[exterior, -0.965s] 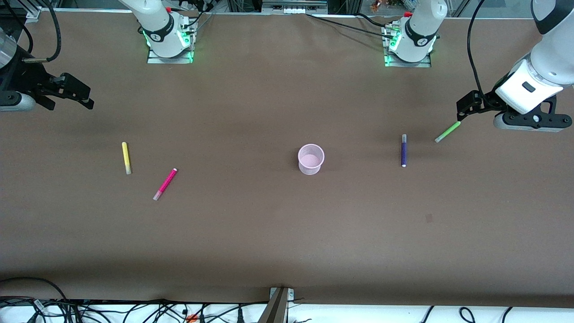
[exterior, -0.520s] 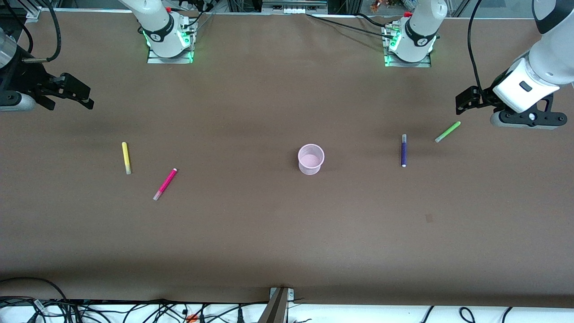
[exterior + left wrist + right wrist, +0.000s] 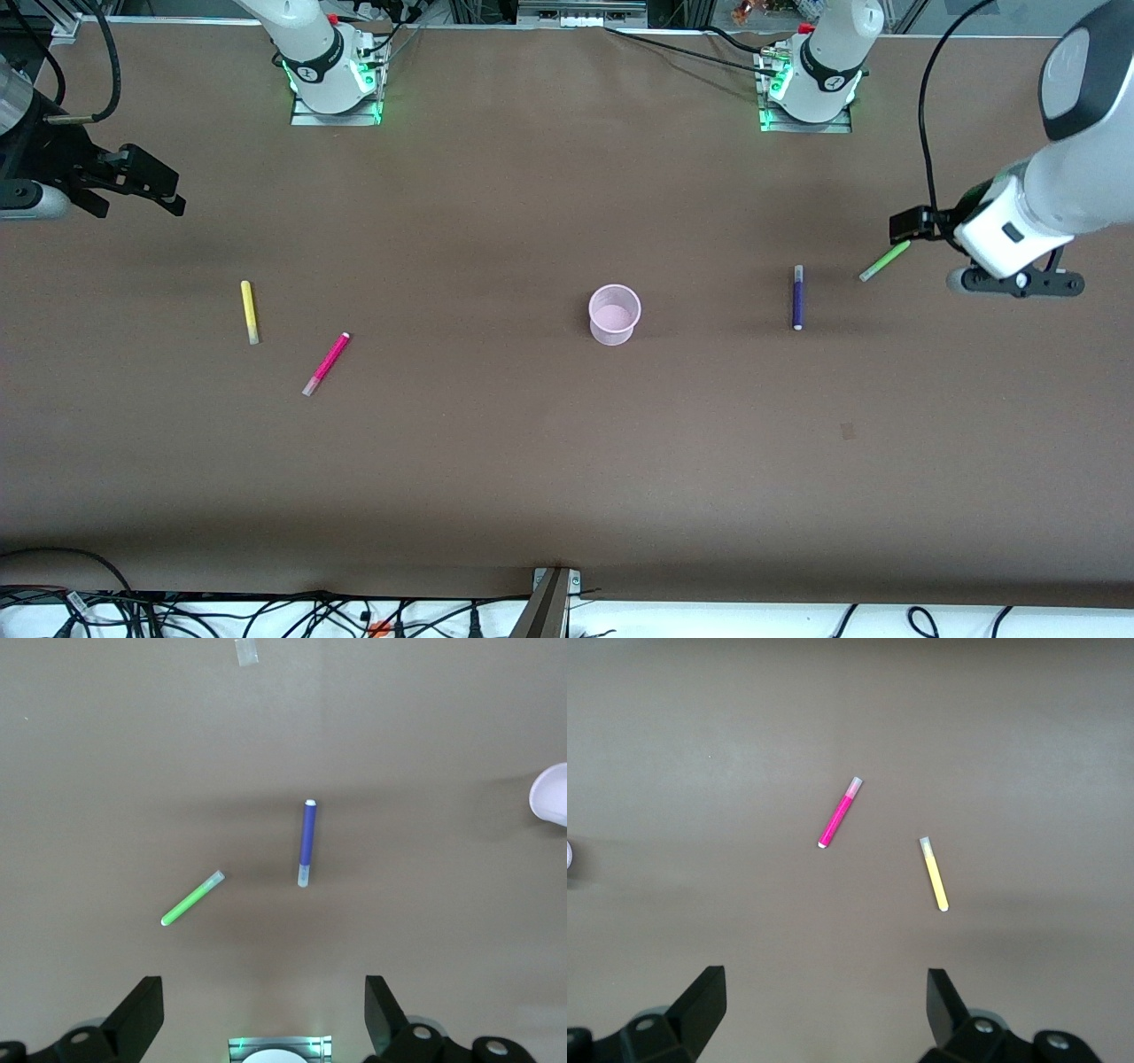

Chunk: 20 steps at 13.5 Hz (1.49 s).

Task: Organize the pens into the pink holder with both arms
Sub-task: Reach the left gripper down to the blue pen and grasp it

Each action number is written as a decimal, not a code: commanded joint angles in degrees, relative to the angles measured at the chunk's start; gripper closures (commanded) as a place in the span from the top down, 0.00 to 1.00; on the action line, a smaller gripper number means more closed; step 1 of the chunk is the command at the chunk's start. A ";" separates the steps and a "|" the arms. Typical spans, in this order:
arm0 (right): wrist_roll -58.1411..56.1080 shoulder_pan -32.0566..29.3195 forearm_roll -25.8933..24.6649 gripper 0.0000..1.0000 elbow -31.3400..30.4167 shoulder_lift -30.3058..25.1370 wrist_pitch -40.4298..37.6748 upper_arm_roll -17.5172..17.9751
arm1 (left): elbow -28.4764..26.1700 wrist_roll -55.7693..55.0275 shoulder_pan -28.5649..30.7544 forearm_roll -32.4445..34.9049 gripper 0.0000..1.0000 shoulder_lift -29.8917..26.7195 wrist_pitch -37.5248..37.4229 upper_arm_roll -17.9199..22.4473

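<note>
The purple pen (image 3: 798, 297) lies apart from the green pen and points along my gripper's open fingers, so my left gripper keeps going down until the fingers close on the purple pen's body (image 3: 797, 307).
The pink holder (image 3: 614, 313) stands upright mid-table; its rim also shows in the left wrist view (image 3: 551, 794). The dark purple pen (image 3: 797, 298) (image 3: 306, 842) and the light green pen (image 3: 884, 260) (image 3: 192, 899) lie toward the left arm's end. The yellow pen (image 3: 250, 312) (image 3: 934, 873) and the magenta pen (image 3: 325, 363) (image 3: 839, 812) lie toward the right arm's end. My left gripper (image 3: 911, 227) (image 3: 264, 1010) is open and empty, up over the table just beside the green pen. My right gripper (image 3: 155, 183) (image 3: 824, 1005) is open and empty, and waits high at the right arm's end.
The brown table carries a small pale patch (image 3: 848, 431) (image 3: 245, 650) nearer the front camera than the purple pen. Both arm bases (image 3: 335, 80) (image 3: 808, 89) stand at the table's edge farthest from the front camera. Cables (image 3: 266, 611) hang below the edge nearest it.
My left arm has lowered its gripper a little, still close by the green pen. The right arm and all pens have not moved.
</note>
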 commanded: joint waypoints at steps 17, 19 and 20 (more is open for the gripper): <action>0.48 -0.01 -0.07 1.00 0.67 0.09 -0.14 0.21 | -22.76 14.05 -0.48 -0.66 1.00 15.72 38.29 -1.97; 0.39 -0.10 -0.07 1.00 0.67 0.09 -0.05 0.21 | -24.62 12.90 -1.01 -0.40 1.00 15.90 38.29 -3.56; 0.48 -0.01 -0.07 1.00 0.67 0.09 -0.05 0.21 | -26.11 13.08 -1.01 0.04 1.00 15.99 38.99 -3.65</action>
